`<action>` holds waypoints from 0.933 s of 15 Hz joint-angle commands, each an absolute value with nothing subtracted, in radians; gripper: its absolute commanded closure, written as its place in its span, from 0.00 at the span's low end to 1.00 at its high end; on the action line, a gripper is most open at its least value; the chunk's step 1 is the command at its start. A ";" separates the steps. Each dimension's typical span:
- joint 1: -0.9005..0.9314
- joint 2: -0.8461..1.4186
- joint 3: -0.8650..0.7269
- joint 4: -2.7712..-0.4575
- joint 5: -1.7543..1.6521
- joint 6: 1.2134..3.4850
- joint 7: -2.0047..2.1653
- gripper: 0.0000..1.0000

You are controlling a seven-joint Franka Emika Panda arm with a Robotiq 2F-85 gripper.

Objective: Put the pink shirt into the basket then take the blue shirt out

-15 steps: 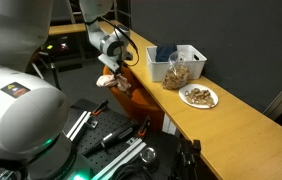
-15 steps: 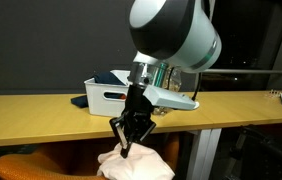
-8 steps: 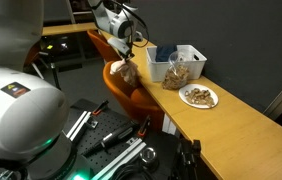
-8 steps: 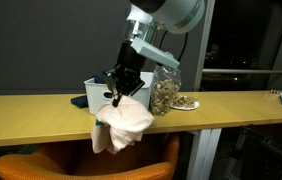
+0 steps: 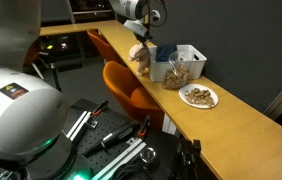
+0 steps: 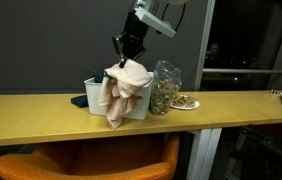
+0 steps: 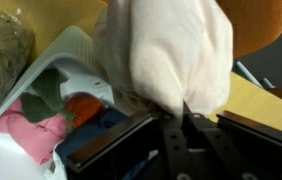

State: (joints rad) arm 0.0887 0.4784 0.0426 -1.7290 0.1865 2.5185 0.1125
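The pale pink shirt (image 6: 123,96) is hanging outside the basket's front side, so I should move it back over the basket's rim (image 6: 97,82) before my gripper opens and takes the blue shirt.
My gripper (image 6: 129,52) is shut on a pale pink shirt (image 6: 126,88) and holds it up at the white basket (image 6: 95,96) on the wooden counter. The shirt hangs down over the basket's front side. In an exterior view the gripper (image 5: 141,36) holds the shirt (image 5: 139,56) just beside the basket (image 5: 186,55). In the wrist view the shirt (image 7: 166,50) bulges past the shut fingers (image 7: 176,112). The basket's rim (image 7: 63,52) shows there, with a blue cloth (image 7: 101,125), a pink cloth and a round red-orange thing with green leaves inside.
A clear plastic bag of snacks (image 6: 163,88) stands next to the basket, and a plate of food (image 5: 199,96) lies beyond it. An orange chair (image 5: 126,85) stands below the counter (image 6: 231,112). A dark object (image 6: 76,101) lies by the basket.
The gripper has lifted the pale pink shirt from the orange chair up over the counter's edge to the basket.
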 commanded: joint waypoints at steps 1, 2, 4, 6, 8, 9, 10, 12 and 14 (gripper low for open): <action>0.068 0.475 0.006 -1.612 0.121 2.440 0.129 0.98; 0.059 0.481 -0.006 -1.576 0.109 2.418 0.129 0.98; 0.041 0.493 -0.020 -1.521 0.095 2.394 0.126 0.98; 0.023 0.503 -0.034 -1.482 0.085 2.374 0.128 0.98; 0.007 0.511 -0.044 -1.463 0.076 2.364 0.129 0.98; 0.001 0.518 -0.047 -1.459 0.076 2.367 0.127 0.98; -0.002 0.528 -0.043 -1.456 0.082 2.361 0.129 0.98; 0.000 0.555 -0.035 -1.453 0.087 2.368 0.131 0.98; 0.012 0.585 -0.029 -1.451 0.086 2.374 0.138 0.98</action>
State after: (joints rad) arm -0.0019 0.5313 -0.0408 -1.4976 0.1019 2.3913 0.1125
